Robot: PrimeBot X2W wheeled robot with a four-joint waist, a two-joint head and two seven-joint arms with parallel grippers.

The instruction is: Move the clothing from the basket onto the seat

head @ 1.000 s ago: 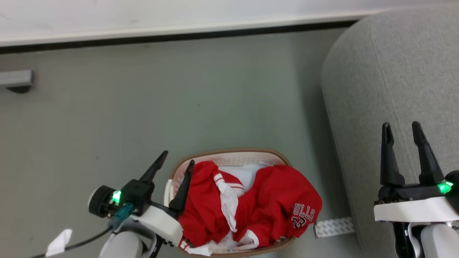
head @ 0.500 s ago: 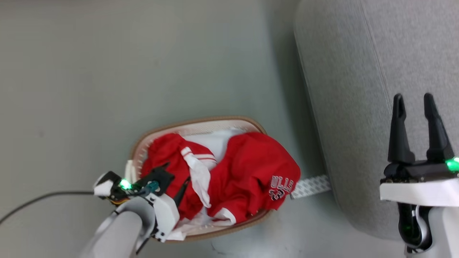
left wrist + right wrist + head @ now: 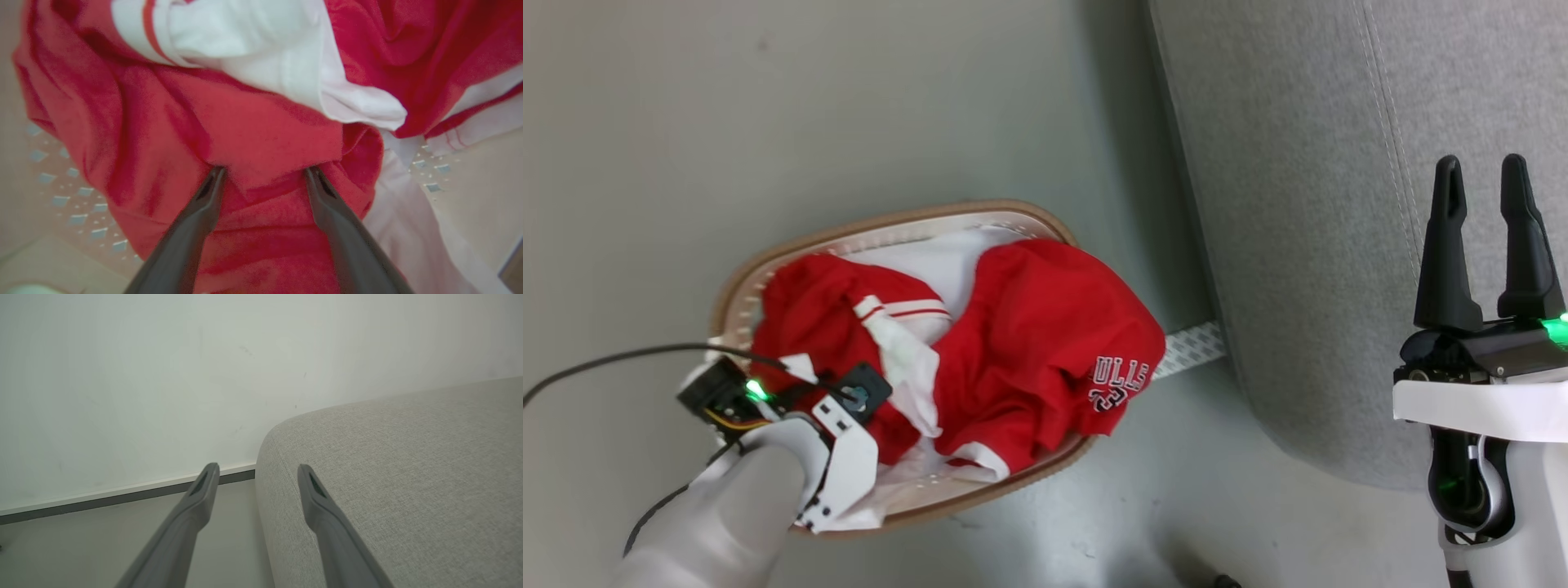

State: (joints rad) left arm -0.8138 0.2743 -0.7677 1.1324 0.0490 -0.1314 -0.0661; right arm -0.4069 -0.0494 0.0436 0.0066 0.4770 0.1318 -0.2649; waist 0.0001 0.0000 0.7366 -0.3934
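Note:
The red garment [image 3: 828, 312] with striped trim should come away on its own when the robot lifts it, and the lettered garment should stay behind, because only the striped garment's white cuff lies loosely against the lettered one.
The basket [image 3: 890, 224], white with a tan rim, stands on the floor left of the seat [image 3: 1298, 204]. The clothing fills it: a red garment with lettering [image 3: 1054, 343] on the right and a red one with white panels and striped trim [image 3: 825, 302] on the left. My left forearm [image 3: 727, 506] reaches down over the basket's near left side. In the left wrist view my left gripper [image 3: 265, 169] is open, its tips pressed into the red fabric [image 3: 253, 134] with a fold between them. My right gripper [image 3: 1481, 163] stands open and holds nothing, above the seat's edge [image 3: 408, 477].
A white patterned strip [image 3: 1192, 347] lies on the grey floor [image 3: 849, 106] between basket and sofa. A black cable [image 3: 605, 363] runs left from my left wrist. The right wrist view shows a pale wall and dark baseboard [image 3: 122, 494] beyond the sofa's end.
The head camera has tilted down and shifted. My left gripper has turned downward and sunk into the basket onto the red garment. The right gripper holds its open pose.

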